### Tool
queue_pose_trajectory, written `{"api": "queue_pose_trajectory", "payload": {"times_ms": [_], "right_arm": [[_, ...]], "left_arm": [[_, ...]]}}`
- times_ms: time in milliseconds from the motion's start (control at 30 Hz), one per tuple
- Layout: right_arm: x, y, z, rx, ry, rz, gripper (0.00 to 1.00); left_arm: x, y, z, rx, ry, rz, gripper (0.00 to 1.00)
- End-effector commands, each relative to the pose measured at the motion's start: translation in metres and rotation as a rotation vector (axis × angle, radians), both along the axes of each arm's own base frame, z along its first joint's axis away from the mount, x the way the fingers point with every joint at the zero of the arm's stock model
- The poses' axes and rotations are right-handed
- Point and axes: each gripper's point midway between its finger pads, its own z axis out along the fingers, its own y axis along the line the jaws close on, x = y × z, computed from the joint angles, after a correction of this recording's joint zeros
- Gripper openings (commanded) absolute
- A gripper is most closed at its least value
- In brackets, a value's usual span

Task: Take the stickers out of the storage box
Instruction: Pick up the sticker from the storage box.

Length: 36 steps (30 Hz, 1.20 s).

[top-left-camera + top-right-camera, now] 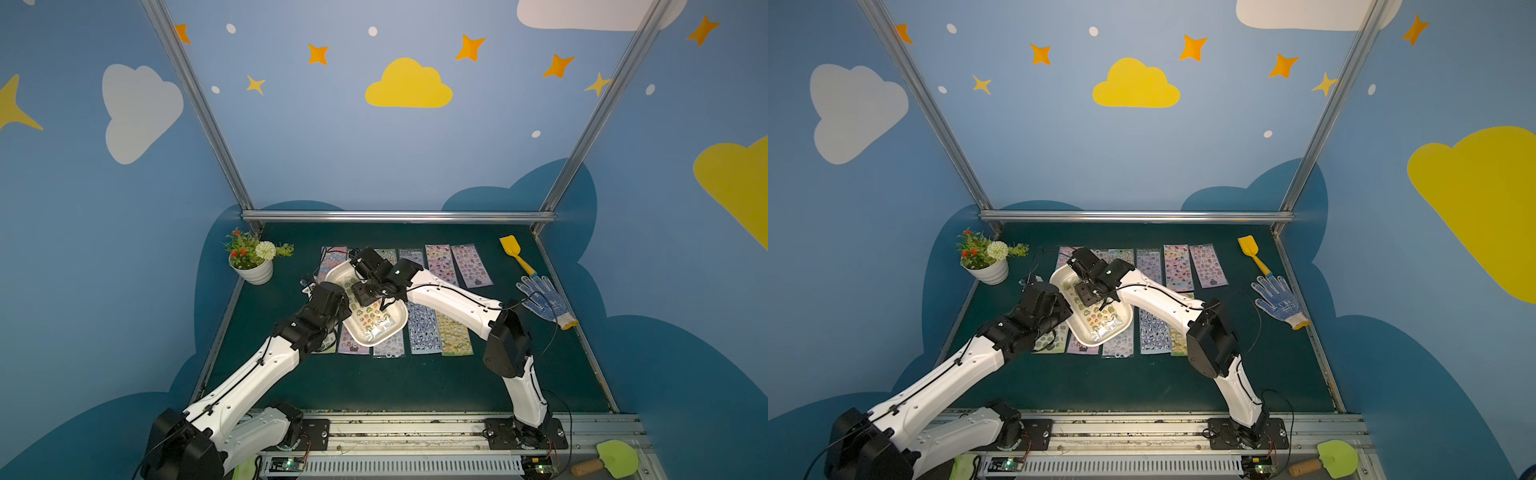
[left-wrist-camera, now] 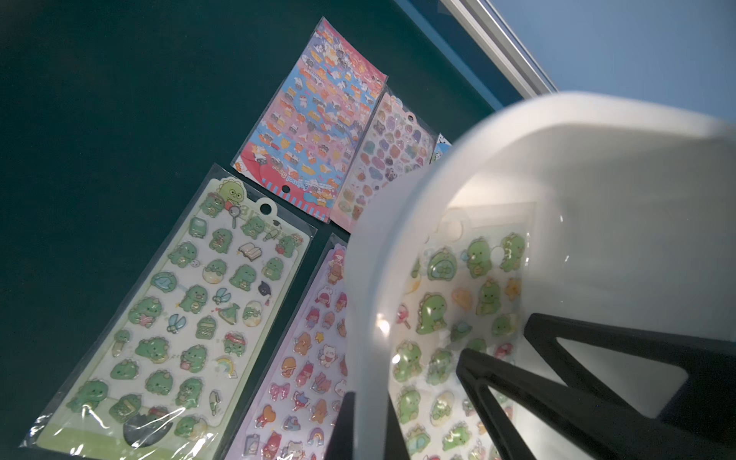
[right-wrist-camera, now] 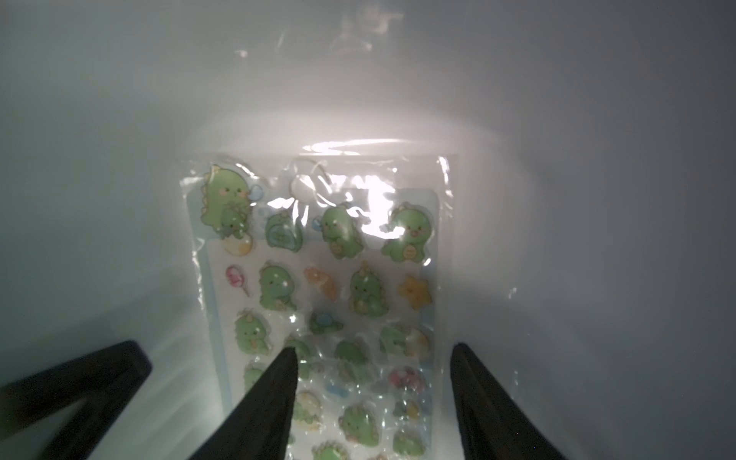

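Observation:
The dinosaur sheet (image 3: 356, 306) is flat on the box's bottom, so next my right gripper pushes it against the box's side (image 3: 115, 287) by my left gripper and pinches its bowed-up edge.
The white storage box (image 1: 400, 322) (image 1: 1128, 320) sits diagonally over the sheets laid out mid-table. My left gripper (image 2: 368, 430) (image 1: 348, 307) is shut on the box's left rim (image 2: 370, 278), one finger inside and one outside. One sheet of green dinosaur stickers (image 3: 318, 278) (image 2: 438, 318) (image 1: 368, 316) lies flat on the box floor. My right gripper (image 3: 374, 348) (image 1: 368, 301) reaches down into the box and is open, its fingertips (image 3: 288, 358) straddling that sheet just above it. Several other sticker sheets (image 1: 440, 262) (image 2: 179, 310) lie on the green mat.
Sticker sheets form a back row (image 1: 471, 266) and a front row (image 1: 423, 328) around the box. A potted plant (image 1: 253, 266) stands at the back left. A yellow shovel (image 1: 517, 253) and a dotted glove (image 1: 544, 297) lie at the right edge.

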Motion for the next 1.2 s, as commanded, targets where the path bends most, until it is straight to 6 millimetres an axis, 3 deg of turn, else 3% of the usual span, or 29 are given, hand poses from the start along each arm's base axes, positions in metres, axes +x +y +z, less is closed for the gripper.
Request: {"api": "queue_pose_trajectory", "payload": {"times_ms": [0, 233, 500, 1167], "right_arm": [[-0.003, 0.002, -0.003, 0.045, 0.069, 0.012, 0.59], [-0.015, 0.004, 0.011, 0.165, 0.150, 0.046, 0.53], [-0.027, 0.004, 0.031, 0.291, 0.235, 0.097, 0.47], [-0.038, 0.003, 0.046, 0.448, 0.363, 0.146, 0.28]], "left_arm": [[0.010, -0.004, 0.042, -0.032, -0.114, -0.010, 0.04], [0.013, 0.000, 0.049, -0.015, -0.133, -0.001, 0.04], [0.015, 0.005, 0.044, -0.007, -0.124, 0.016, 0.04], [0.016, 0.009, 0.028, -0.011, -0.093, 0.036, 0.04]]}}
